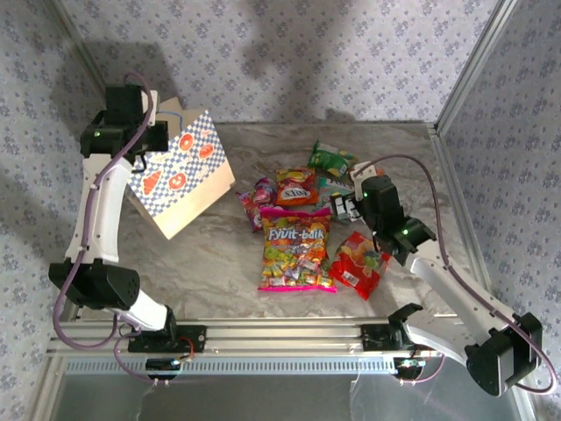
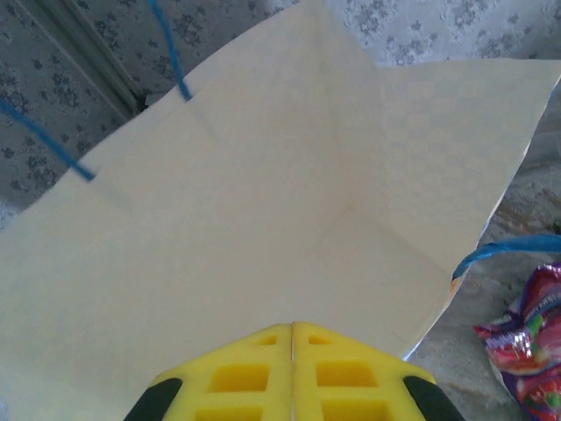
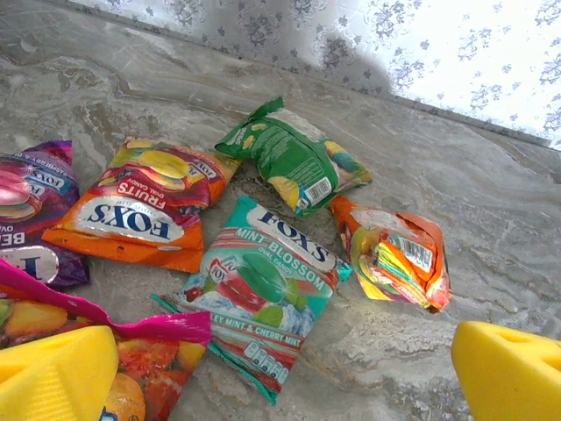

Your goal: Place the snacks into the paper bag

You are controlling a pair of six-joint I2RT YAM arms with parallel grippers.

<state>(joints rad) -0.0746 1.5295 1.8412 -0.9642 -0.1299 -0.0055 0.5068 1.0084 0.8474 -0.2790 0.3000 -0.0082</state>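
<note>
The fingers of my left gripper reach into the tilted paper bag's opening (image 1: 175,112), so I keep pushing the checkered side (image 1: 188,165) toward the snacks until the paper bag stands upright.
The paper bag (image 1: 184,171) lies tilted at the back left, its checkered side up. My left gripper (image 2: 292,326) is shut on its rim, and the tan inside of the paper bag (image 2: 263,202) spreads out beyond the yellow fingers. The snacks lie mid-table: a large pink bag (image 1: 296,248), a red packet (image 1: 359,265), an orange one (image 1: 296,186), a green one (image 1: 330,159) and a purple one (image 1: 257,200). My right gripper (image 3: 280,368) hangs open high above the teal packet (image 3: 263,289), with the orange packet (image 3: 149,210) and green packet (image 3: 289,158) beyond it.
A small orange-striped packet (image 3: 399,259) lies to the right of the teal one. Papered walls close the table at the back and at the right, behind a metal post (image 1: 473,61). A blue cord handle (image 2: 508,248) hangs beside a purple packet (image 2: 530,342).
</note>
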